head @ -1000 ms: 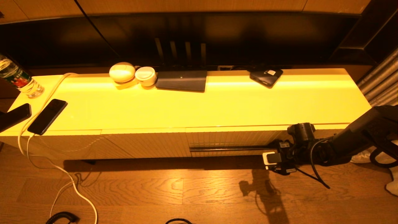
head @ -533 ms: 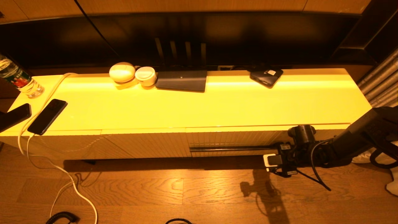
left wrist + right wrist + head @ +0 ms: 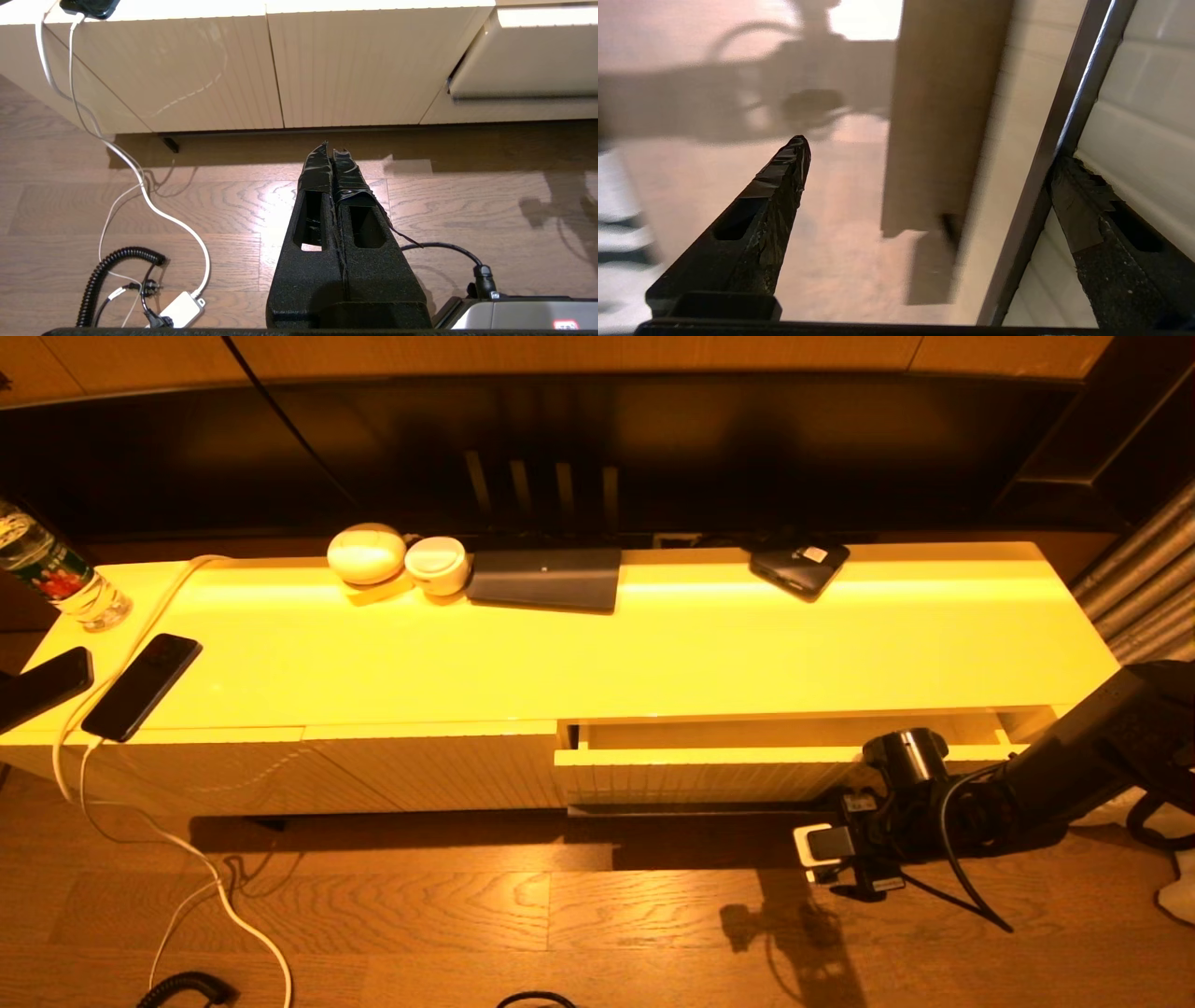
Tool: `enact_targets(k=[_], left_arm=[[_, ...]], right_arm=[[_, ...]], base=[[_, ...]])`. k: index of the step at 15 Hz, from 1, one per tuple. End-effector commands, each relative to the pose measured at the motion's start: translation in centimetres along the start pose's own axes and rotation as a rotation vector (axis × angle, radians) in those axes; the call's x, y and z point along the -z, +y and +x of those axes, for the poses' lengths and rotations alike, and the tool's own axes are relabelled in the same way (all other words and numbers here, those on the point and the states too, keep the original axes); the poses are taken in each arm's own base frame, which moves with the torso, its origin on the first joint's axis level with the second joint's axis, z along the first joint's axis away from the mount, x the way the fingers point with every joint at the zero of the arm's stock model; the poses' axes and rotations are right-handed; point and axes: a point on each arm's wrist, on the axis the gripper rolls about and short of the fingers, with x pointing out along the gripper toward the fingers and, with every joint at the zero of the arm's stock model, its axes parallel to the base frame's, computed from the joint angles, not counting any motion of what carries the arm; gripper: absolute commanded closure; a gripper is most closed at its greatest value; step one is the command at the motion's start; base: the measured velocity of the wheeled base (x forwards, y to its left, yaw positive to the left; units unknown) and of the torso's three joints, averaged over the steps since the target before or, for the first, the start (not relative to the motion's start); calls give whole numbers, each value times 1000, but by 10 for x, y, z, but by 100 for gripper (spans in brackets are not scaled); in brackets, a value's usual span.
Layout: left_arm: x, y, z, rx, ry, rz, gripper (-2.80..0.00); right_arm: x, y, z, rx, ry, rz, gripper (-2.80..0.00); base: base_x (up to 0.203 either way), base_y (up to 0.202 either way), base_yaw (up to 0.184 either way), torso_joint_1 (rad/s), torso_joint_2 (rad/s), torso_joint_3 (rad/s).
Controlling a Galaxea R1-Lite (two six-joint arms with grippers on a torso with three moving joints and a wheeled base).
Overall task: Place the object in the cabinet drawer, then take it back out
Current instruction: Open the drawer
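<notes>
I should keep pulling the cabinet drawer (image 3: 717, 758) with my right gripper until the drawer is wide open, because one finger is behind the dark handle rail (image 3: 1073, 109).
The cabinet drawer (image 3: 709, 773) on the cabinet's right half stands pulled out a little, and a strip of its glossy inside (image 3: 784, 733) shows. My right gripper (image 3: 845, 803) is at the right end of the drawer front, low at the handle slot. In the right wrist view this gripper (image 3: 930, 151) is open. One finger (image 3: 1083, 210) sits behind the dark handle rail (image 3: 1069, 130) against the ribbed front, and the other finger (image 3: 780, 177) hangs free over the floor. My left gripper (image 3: 329, 149) is shut and empty above the floor before the cabinet's left doors. The clear white-capped bottle is out of view.
A green-and-red labelled bottle (image 3: 56, 574) stands at the top's far left, beside a phone (image 3: 142, 684) on a white cable (image 3: 187, 859). Two white round items (image 3: 366, 553), a dark flat device (image 3: 546, 579) and a black box (image 3: 800, 566) line the back edge. Wood floor lies in front.
The drawer has slid out from shut to slightly open. My right gripper, hooked at its handle slot, has drawn back toward me with it. The left arm has not moved.
</notes>
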Motion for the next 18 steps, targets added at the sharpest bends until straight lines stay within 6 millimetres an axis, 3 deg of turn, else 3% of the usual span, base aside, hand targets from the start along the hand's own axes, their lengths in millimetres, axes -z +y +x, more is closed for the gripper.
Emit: enact_targets(k=[1,7,11,14,18], left_arm=[[1,0,0,0,2,0,0],[0,0,0,-1,1,0,0],[0,0,0,-1,1,0,0],[0,0,0,-1,1,0,0],[0,0,0,-1,1,0,0]], right_arm=[[-3,7,-1,-17,-8,-14,-280],[-7,42,-16,-144,-21,-7,-280],[-10,44,-34,-127,-26,-9,-280],[-15,33,-75,-42,-37,-21,-280],[-21,43,-158,12,-32,-14,-280]], base=[[0,0,0,0,0,0],[0,0,0,0,0,0],[0,0,0,0,0,0],[0,0,0,0,0,0],[0,0,0,0,0,0]])
